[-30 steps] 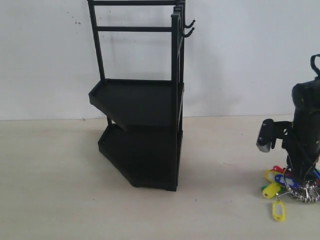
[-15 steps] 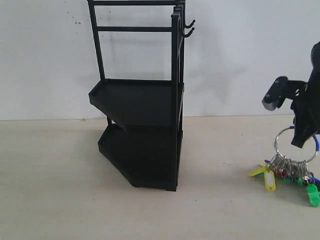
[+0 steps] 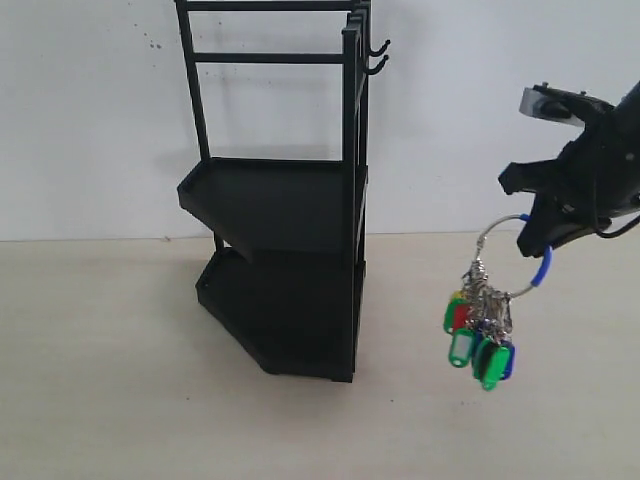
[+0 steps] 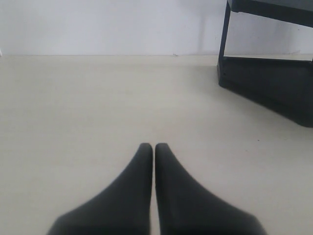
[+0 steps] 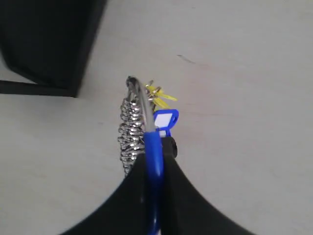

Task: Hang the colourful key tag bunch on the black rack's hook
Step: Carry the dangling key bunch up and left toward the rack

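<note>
My right gripper is pointing the silver ring (image 3: 483,240) down, below the hooks. Next, I raise the ring to the hooks' height (image 3: 378,66) and make it level before I move in.
The colourful key tag bunch (image 3: 482,330) hangs in the air right of the black rack (image 3: 285,200), its silver ring held at the blue sheath by my right gripper (image 3: 540,245). Green, red and blue tags dangle below the ring. In the right wrist view the blue sheath (image 5: 153,161) is pinched between the shut fingers, with the bunch (image 5: 131,127) beyond them. Two small hooks (image 3: 378,55) stick out at the rack's upper right, well above and left of the bunch. My left gripper (image 4: 154,147) is shut and empty over bare table, the rack's base (image 4: 274,88) off to one side.
The rack stands on a pale tabletop (image 3: 100,380) against a white wall (image 3: 90,120). Its two angular trays (image 3: 270,200) face the front left. Open table lies between the rack and the hanging bunch.
My right gripper has lifted the tag bunch off the table and carried it up and left toward the rack. The tags now swing free in the air.
</note>
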Controlling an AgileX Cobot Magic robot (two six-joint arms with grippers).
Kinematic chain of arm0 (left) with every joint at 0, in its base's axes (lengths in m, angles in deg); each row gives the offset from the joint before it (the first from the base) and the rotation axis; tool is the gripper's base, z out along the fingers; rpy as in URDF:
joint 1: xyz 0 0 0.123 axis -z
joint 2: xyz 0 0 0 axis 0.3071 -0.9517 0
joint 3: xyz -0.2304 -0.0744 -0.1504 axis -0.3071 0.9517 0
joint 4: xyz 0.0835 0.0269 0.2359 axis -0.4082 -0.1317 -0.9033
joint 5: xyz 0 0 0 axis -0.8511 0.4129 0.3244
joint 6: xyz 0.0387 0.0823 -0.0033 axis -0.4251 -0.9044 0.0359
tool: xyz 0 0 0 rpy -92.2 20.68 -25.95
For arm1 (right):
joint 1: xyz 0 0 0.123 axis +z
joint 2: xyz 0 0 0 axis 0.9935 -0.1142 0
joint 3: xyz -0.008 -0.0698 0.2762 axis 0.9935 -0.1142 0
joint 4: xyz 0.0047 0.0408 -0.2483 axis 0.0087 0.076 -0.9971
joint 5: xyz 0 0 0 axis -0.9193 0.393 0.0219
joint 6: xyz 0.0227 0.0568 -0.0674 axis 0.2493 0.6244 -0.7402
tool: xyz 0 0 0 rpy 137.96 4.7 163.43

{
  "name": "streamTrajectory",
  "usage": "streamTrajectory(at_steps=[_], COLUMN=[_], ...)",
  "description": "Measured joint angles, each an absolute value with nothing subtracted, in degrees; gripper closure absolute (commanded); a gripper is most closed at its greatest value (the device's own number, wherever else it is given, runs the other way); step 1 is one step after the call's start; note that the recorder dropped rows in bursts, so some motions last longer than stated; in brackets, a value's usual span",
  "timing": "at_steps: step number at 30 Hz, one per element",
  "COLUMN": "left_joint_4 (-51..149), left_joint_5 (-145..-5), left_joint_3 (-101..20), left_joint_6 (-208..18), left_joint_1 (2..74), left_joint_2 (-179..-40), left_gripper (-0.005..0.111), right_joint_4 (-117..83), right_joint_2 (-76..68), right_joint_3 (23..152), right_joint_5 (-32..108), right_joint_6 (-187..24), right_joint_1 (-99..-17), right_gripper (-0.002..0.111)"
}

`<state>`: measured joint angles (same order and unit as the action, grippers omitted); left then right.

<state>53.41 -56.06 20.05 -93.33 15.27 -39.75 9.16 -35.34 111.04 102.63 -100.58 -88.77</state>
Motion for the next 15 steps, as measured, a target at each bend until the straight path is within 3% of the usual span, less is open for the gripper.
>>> streamTrajectory(at_steps=[15], left_joint_4=[53.41], left_joint_5=[-56.06], left_joint_3=[20.05], left_joint_6=[-93.33], left_joint_1=[15.27], left_joint_2=[-39.75], left_gripper=[0.102], right_joint_4=[17.07], right_joint_2=[-24.63], right_joint_3=[111.04], right_joint_5=[101.40], right_joint_6=[-100.81], right_joint_1=[-88.77], right_gripper=[0.109])
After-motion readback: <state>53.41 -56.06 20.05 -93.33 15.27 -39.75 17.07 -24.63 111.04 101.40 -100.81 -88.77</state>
